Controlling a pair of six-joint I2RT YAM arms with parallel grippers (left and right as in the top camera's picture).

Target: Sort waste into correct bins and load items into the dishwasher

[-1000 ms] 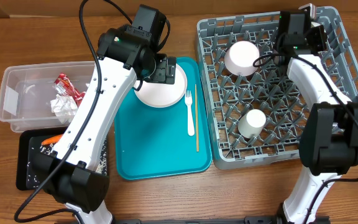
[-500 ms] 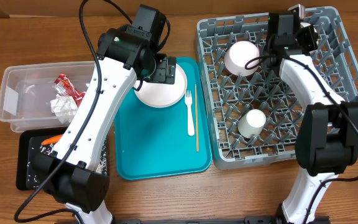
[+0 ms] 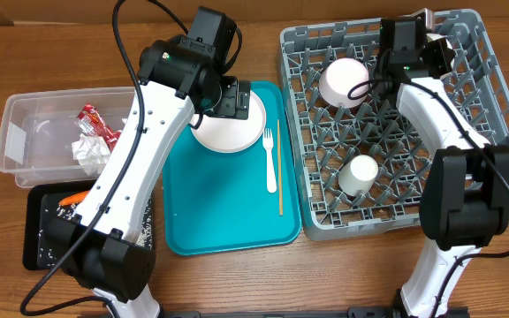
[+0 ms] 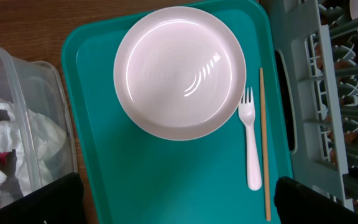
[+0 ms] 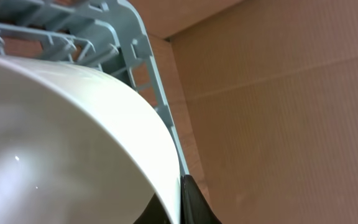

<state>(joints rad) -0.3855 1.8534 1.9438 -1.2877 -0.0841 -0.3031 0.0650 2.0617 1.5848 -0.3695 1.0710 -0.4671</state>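
The bowl [image 5: 129,112] is held by its rim in my right gripper, and the rack's pegs [image 3: 385,113] next to the other bowl are empty. I keep moving the bowl in until the pegs hold it up.
A white round plate [image 3: 228,128] [image 4: 180,71], a white fork [image 3: 269,159] [image 4: 250,140] and a thin wooden stick [image 3: 279,168] [image 4: 263,143] lie on the teal tray [image 3: 228,212]. My left gripper [image 3: 232,99] [image 4: 178,202] hovers open and empty above the plate. The grey dish rack [image 3: 396,159] holds a white bowl [image 3: 343,81] [image 5: 61,137] and a small white cup [image 3: 358,174]. My right gripper [image 3: 448,60] [image 5: 179,208] is shut on the bowl's rim at the rack's far side.
A clear tub [image 3: 25,132] at the left holds a red wrapper [image 3: 95,122] and crumpled napkins [image 3: 88,150] [image 4: 23,143]. A black tray [image 3: 38,230] in front of it holds a carrot [image 3: 76,200] and crumbs. A cardboard wall stands behind the rack.
My right wrist has shifted a little left toward the bowl in the rack. The bowl, the left arm and the things on the teal tray have not moved.
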